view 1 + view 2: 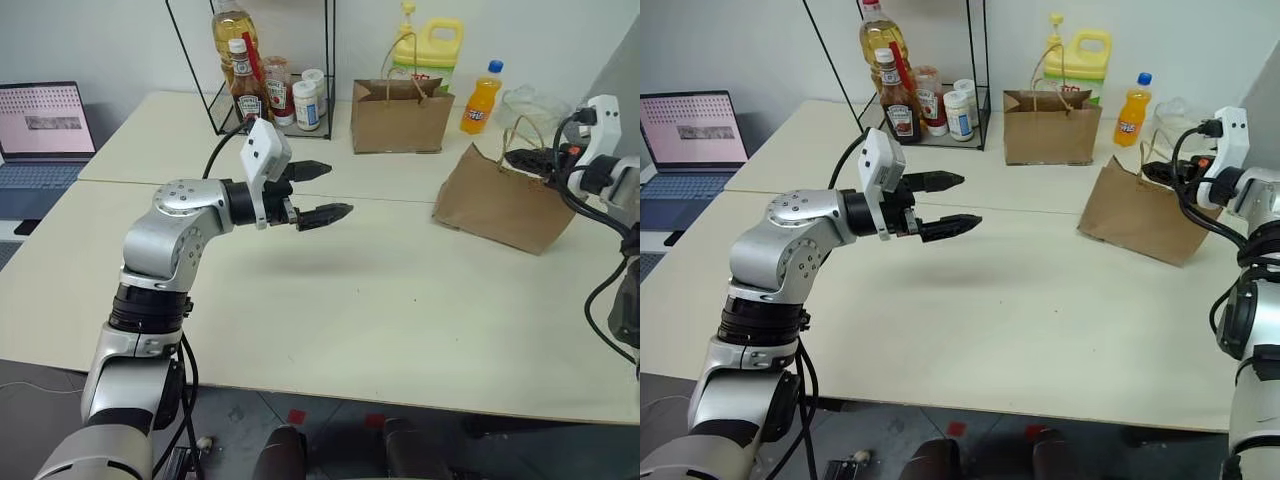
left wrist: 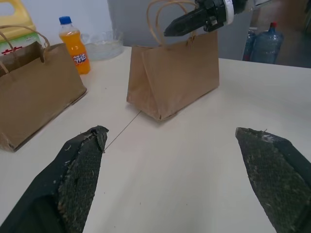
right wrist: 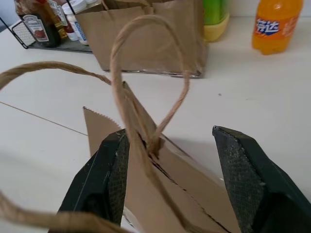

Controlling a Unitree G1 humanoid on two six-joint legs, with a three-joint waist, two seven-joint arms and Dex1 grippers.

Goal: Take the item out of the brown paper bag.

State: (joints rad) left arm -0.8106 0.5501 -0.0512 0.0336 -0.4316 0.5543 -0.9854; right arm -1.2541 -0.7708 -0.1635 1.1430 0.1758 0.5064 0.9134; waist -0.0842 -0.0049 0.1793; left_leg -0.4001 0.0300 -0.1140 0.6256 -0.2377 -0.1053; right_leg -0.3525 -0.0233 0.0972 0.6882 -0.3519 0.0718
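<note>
The brown paper bag's flat walls stand up by themselves. I expect the bag to come along and stay upright when I pull its cord handle.
The brown paper bag stands creased on the right side of the table, its cord handles looping up. My right gripper hovers at the bag's rim, open, with one handle loop and the paper edge rising between its fingers; it also shows above the bag as the right gripper. My left gripper hangs open and empty in mid-air over the middle of the table, pointing towards the bag. The item is hidden from view.
A smaller neat brown bag stands at the back, with an orange soda bottle and a yellow jug near it. A wire rack of sauce bottles is at back left. A laptop sits far left.
</note>
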